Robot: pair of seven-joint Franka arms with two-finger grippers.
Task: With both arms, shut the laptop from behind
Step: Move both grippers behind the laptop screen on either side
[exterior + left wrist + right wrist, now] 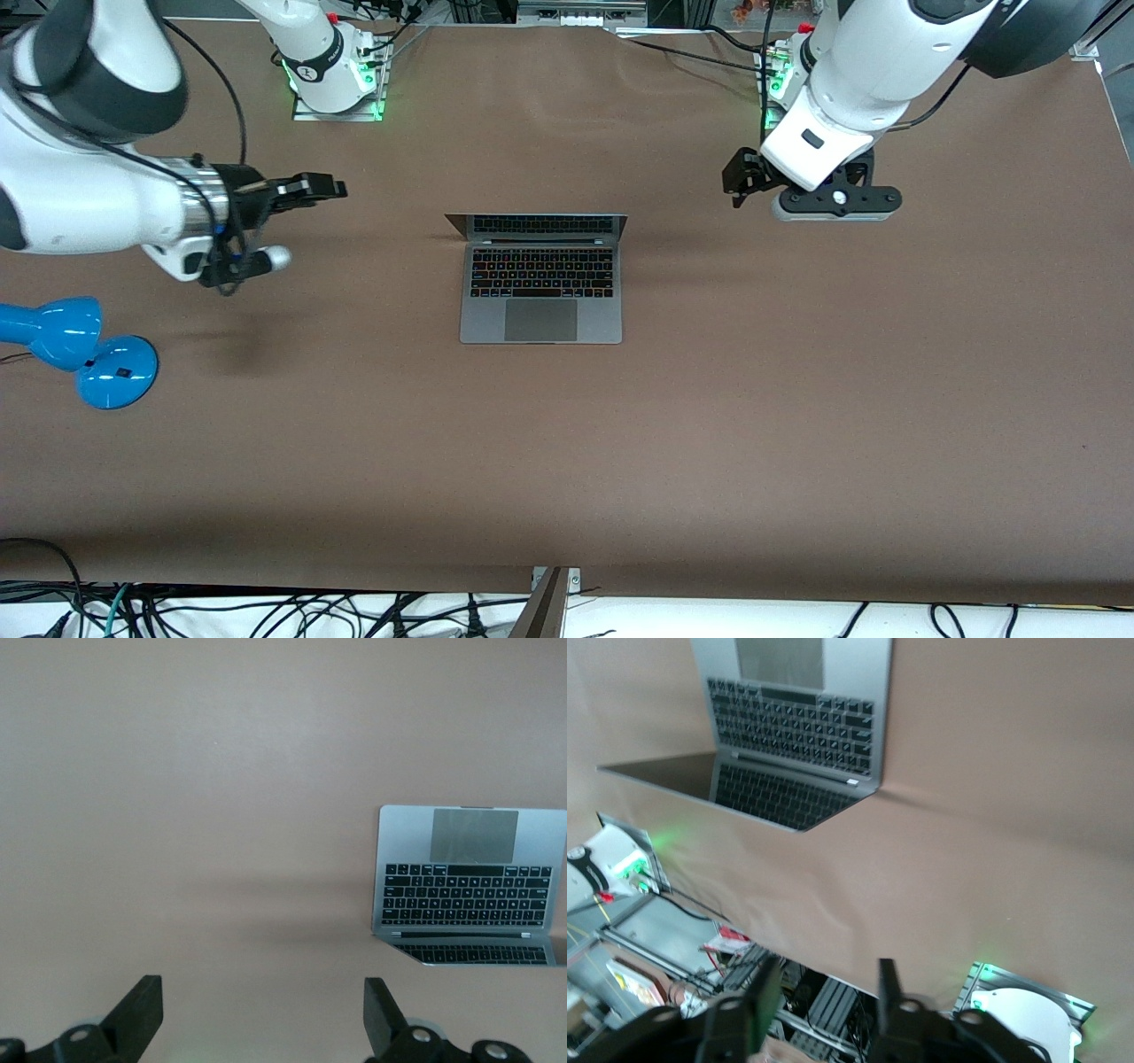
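The laptop's lid and base meet at a hinge (pixel 542 243) behind the keyboard, so the lid (pixel 543 224) will swing down flat and the base will stay in place when the robot pushes.
The space-grey laptop (pixel 540 297) lies open in the middle of the table, its lid (pixel 536 225) standing up on the robots' side. It also shows in the left wrist view (pixel 469 877) and the right wrist view (pixel 799 713). My right gripper (pixel 330 188) is open and empty, over bare table toward the right arm's end from the lid; its fingers (pixel 766 992) stand apart. My left gripper (pixel 740 180) is open and empty, over bare table toward the left arm's end from the lid; its fingers (pixel 142 1005) are spread wide. Neither gripper touches the laptop.
A blue lamp (pixel 80 347) lies on the table at the right arm's end, nearer to the front camera than the right gripper. The arm bases (pixel 332 75) with green lights and cables stand along the table's robot-side edge. Brown table (pixel 567 461) surrounds the laptop.
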